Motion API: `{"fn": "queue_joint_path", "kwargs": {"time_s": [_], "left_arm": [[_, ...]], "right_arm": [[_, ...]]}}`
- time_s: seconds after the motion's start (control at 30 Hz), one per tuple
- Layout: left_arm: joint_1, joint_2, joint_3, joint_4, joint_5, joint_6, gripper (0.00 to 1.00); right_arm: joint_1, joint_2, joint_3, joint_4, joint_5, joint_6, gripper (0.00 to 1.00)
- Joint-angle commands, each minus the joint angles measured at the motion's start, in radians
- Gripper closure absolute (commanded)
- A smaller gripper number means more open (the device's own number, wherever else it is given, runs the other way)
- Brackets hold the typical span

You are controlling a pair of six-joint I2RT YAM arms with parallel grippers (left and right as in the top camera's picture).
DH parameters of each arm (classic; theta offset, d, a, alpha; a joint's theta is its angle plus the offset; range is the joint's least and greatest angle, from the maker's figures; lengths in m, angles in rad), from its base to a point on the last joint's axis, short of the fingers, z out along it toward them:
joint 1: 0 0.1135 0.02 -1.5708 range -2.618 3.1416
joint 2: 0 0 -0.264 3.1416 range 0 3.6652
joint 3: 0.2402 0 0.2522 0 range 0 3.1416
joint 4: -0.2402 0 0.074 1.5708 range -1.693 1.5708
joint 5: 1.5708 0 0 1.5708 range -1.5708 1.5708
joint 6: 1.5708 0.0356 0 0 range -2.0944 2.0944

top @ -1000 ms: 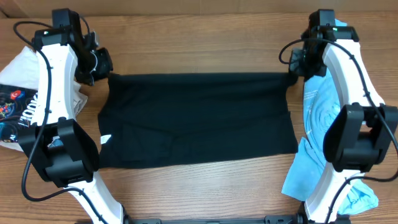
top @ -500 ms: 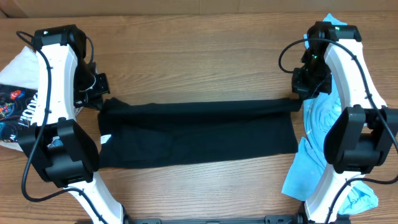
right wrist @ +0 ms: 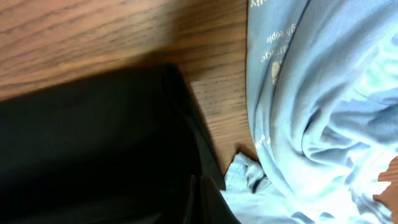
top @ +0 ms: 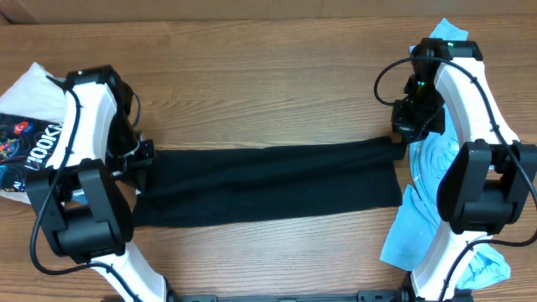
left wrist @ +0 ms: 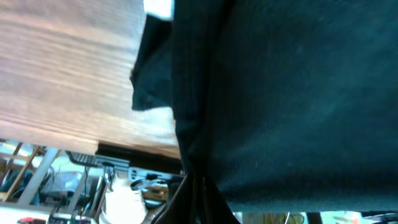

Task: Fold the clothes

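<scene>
My left gripper keeps lowering the black garment's held corner [left wrist: 194,163], which hangs over its near edge [top: 180,224] with the cloth spread smooth, until the corner lies there.
A black garment [top: 268,180] lies across the middle of the wooden table, its far edge lifted and drawn toward the near edge. My left gripper [top: 144,158] is shut on the garment's far left corner; the black cloth [left wrist: 286,99] fills the right part of the left wrist view, with the jaws [left wrist: 198,199] pinched on a fold. My right gripper [top: 399,136] is shut on the far right corner. In the right wrist view its jaws [right wrist: 198,198] are pinched on the black cloth [right wrist: 93,143].
A light blue shirt [top: 432,159] lies crumpled under the right arm, also in the right wrist view [right wrist: 323,106]. A white printed shirt [top: 25,138] lies at the left edge. The table's front edge [left wrist: 137,149] shows in the left wrist view.
Both grippers have carried the garment's far edge toward the near edge. The visible black cloth has narrowed from a wide rectangle to a folded band.
</scene>
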Motion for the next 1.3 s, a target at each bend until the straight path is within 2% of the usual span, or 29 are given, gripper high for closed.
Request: {"fn": "queue_joint_path", "kwargs": {"time_s": [0.0, 0.27, 0.33, 0.37, 0.43, 0.53, 0.77, 0.83, 0.93, 1.1, 1.27], "left_arm": [[0.0, -0.071, -0.06, 0.003, -0.044, -0.048, 0.96], [-0.002, -0.072, -0.16, 0.073, -0.044, -0.065, 0.96], [-0.002, -0.072, -0.188, 0.113, -0.043, -0.065, 0.96], [-0.002, -0.072, -0.196, 0.131, -0.043, -0.065, 0.96], [-0.002, -0.072, -0.2, 0.132, -0.043, -0.065, 0.87], [-0.002, -0.072, -0.2, 0.133, -0.043, -0.064, 0.76], [-0.002, -0.072, -0.2, 0.133, -0.043, -0.064, 0.74], [-0.002, -0.072, -0.198, 0.133, -0.04, -0.064, 0.74], [-0.005, -0.072, -0.179, 0.133, -0.036, -0.063, 0.72], [-0.026, -0.08, -0.071, 0.132, -0.032, -0.053, 0.7], [-0.043, -0.124, 0.027, 0.162, -0.032, -0.041, 0.63]], "right_arm": [[-0.006, -0.031, -0.016, -0.014, 0.012, 0.005, 0.96], [-0.006, -0.031, -0.092, -0.016, 0.002, 0.004, 0.96], [-0.006, -0.031, -0.098, -0.013, 0.002, 0.004, 0.92], [-0.006, -0.031, -0.098, -0.011, 0.002, 0.004, 0.85], [-0.006, -0.031, -0.098, -0.012, 0.002, 0.004, 0.76], [-0.006, -0.031, -0.098, -0.012, 0.003, 0.004, 0.73], [-0.006, -0.031, -0.098, -0.007, 0.002, 0.004, 0.68], [-0.006, -0.031, -0.098, 0.0, 0.002, 0.004, 0.63], [-0.006, -0.031, -0.098, -0.001, 0.002, 0.003, 0.54], [-0.006, -0.031, -0.098, -0.022, 0.003, -0.001, 0.51], [-0.028, -0.047, -0.098, -0.049, 0.021, 0.0, 0.5]]}}
